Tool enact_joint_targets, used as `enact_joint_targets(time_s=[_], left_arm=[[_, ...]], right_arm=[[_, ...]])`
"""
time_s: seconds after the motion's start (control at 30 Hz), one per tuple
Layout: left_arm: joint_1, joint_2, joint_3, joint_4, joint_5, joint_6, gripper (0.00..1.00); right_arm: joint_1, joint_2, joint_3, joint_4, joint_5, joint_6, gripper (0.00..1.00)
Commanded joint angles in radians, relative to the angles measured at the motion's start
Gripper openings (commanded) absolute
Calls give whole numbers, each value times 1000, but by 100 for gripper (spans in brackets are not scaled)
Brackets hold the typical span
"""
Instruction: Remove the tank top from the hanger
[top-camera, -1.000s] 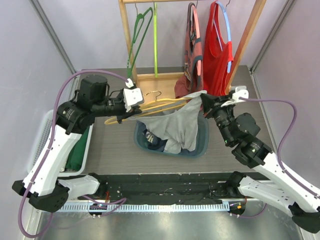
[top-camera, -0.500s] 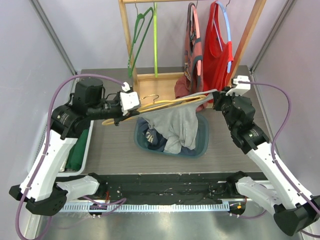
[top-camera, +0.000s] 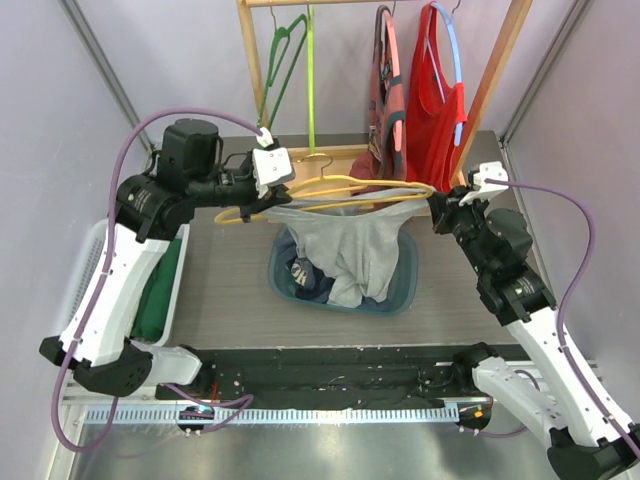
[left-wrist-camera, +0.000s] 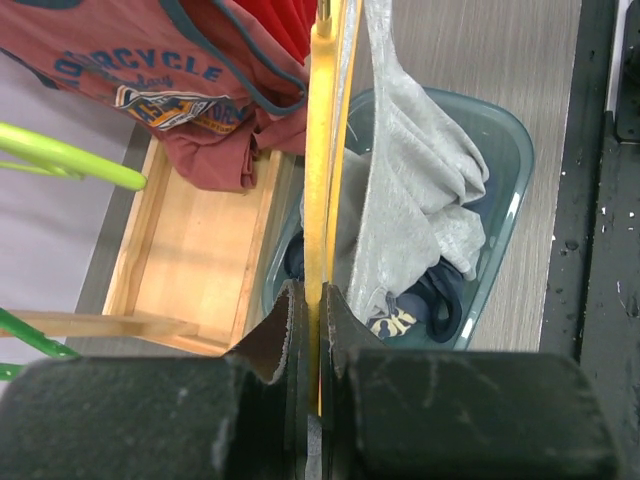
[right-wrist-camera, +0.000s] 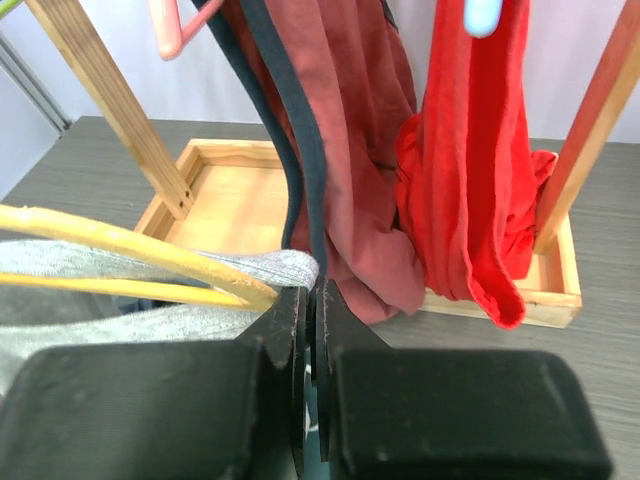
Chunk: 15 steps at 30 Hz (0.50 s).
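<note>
My left gripper is holding the hanger next to the remaining strap (top-camera: 285, 213). My right gripper should grab the hanger's other end (top-camera: 412, 187) so that my left gripper is free for that strap.
A yellow hanger (top-camera: 340, 183) hangs level in the air above the basket, with the grey tank top (top-camera: 350, 245) draped from it. My left gripper (top-camera: 262, 205) is shut on the hanger's left arm; in the left wrist view the yellow bar (left-wrist-camera: 320, 150) runs straight out from between the jaws of the gripper (left-wrist-camera: 314, 300), and the grey cloth (left-wrist-camera: 410, 190) falls to its right. My right gripper (top-camera: 436, 208) is shut at the hanger's right tip. The right wrist view shows that gripper (right-wrist-camera: 311, 295) pinching the grey strap (right-wrist-camera: 270, 268) beside the hanger tip (right-wrist-camera: 120, 243).
A teal basket (top-camera: 405, 285) holding dark clothes sits under the tank top. Behind stands a wooden rack (top-camera: 490, 90) with green hangers (top-camera: 280, 70), a dark red top (top-camera: 385, 110) and a red top (top-camera: 435, 110). A white bin (top-camera: 85, 270) with a green garment (top-camera: 155, 300) is at the left.
My left arm rose, my right arm came down, and the two spread apart. The hanger went from tilted low over the basket to level and higher, and the tank top's upper edge is now stretched along it.
</note>
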Motion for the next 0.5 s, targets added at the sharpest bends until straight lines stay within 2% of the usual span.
enact_joint_targets(time_s=[0.0,0.2,0.3,0.33,0.37,0.4,0.47], left_arm=[[-18,33,77,53,31,-15,0],[-48,84,126,76,8,-15,0],[-70,152,223,69,-1,-15,0],[-83,170,252,63,-7,-17,0],[-90,188,314,55,-10,-17,0],[-97,225,342,32,-16,-15,0],[-117,257,417,3,-28,-7,0]], right_arm=[[10,-48,-52,-22,-66,-25,1],[11,-108,-87,-73,-40,-28,1],[11,-123,-55,-85,-39,-42,18],[10,-125,-41,-91,-39,-51,36],[10,-126,-26,-107,-40,-54,45],[10,-128,8,-119,-42,-57,72],[10,-126,40,-171,-63,-64,100]])
